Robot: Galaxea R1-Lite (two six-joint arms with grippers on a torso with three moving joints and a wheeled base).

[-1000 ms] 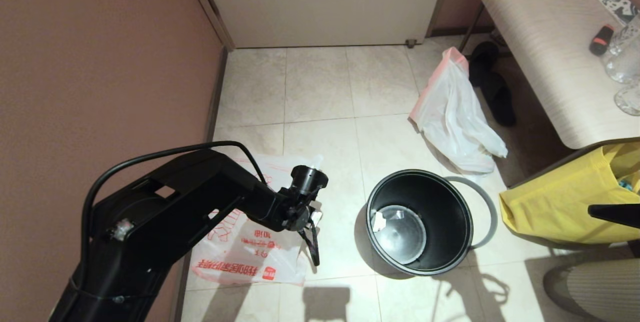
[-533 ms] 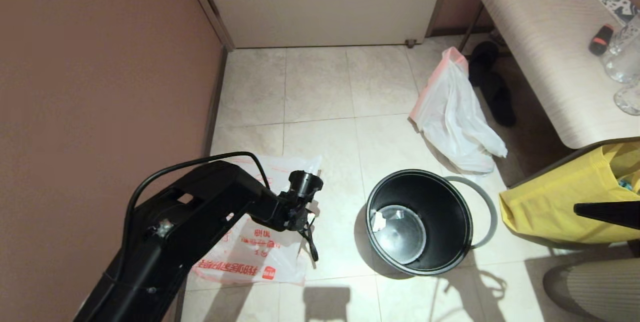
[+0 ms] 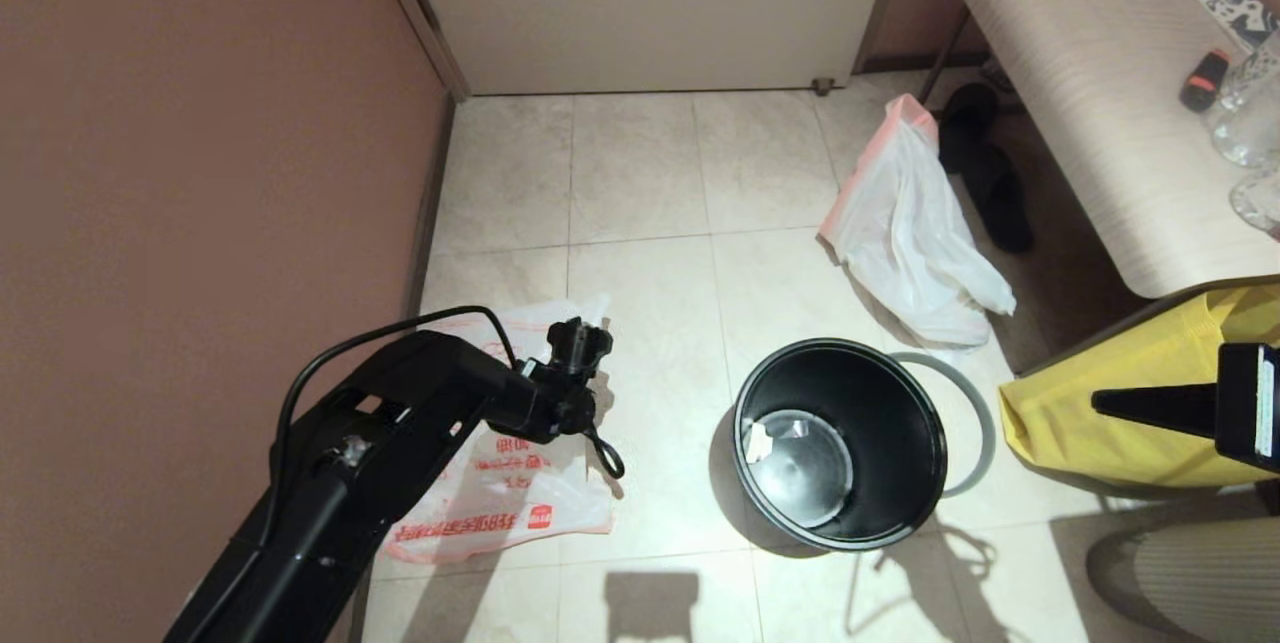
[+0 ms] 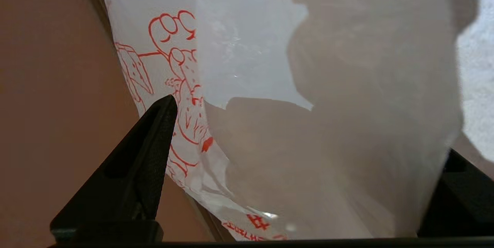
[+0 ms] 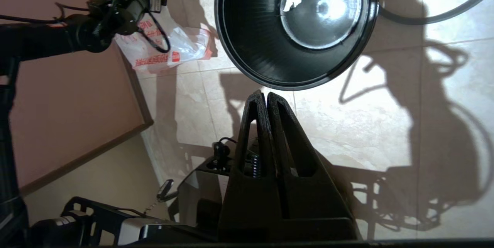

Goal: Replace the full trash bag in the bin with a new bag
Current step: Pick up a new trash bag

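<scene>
My fingers have the film (image 4: 319,137) flat and loose between them, so the new bag (image 3: 516,501) will bunch into folds and hang limp when I lift it.
The new bag (image 3: 500,488), white with red characters, lies rumpled on the floor tiles by the left wall. My left gripper (image 3: 572,385) hangs low over its top edge. In the left wrist view the left gripper (image 4: 308,132) is open, its fingers (image 4: 146,155) spread wide, and the new bag's (image 4: 247,47) film fills the gap between them. The bin (image 3: 905,443) stands unlined to the right, its grey hoop (image 3: 968,398) on the floor at its right side. The full trash bag (image 3: 905,233) slumps farther back. My right gripper (image 5: 266,95) is shut and empty, above the floor near the bin (image 5: 251,36).
A yellow bag (image 3: 1100,413) sits right of the bin, under a pale bench (image 3: 1100,103). Black slippers (image 3: 990,183) lie beside the full bag. A scrap of paper (image 3: 757,440) lies on the bin's bottom. A closed door (image 3: 650,3) stands at the back.
The left gripper has swung left and back over the new bag, and its jaws have opened wider. The bag's top edge has bunched up. The right gripper has come farther into the head view.
</scene>
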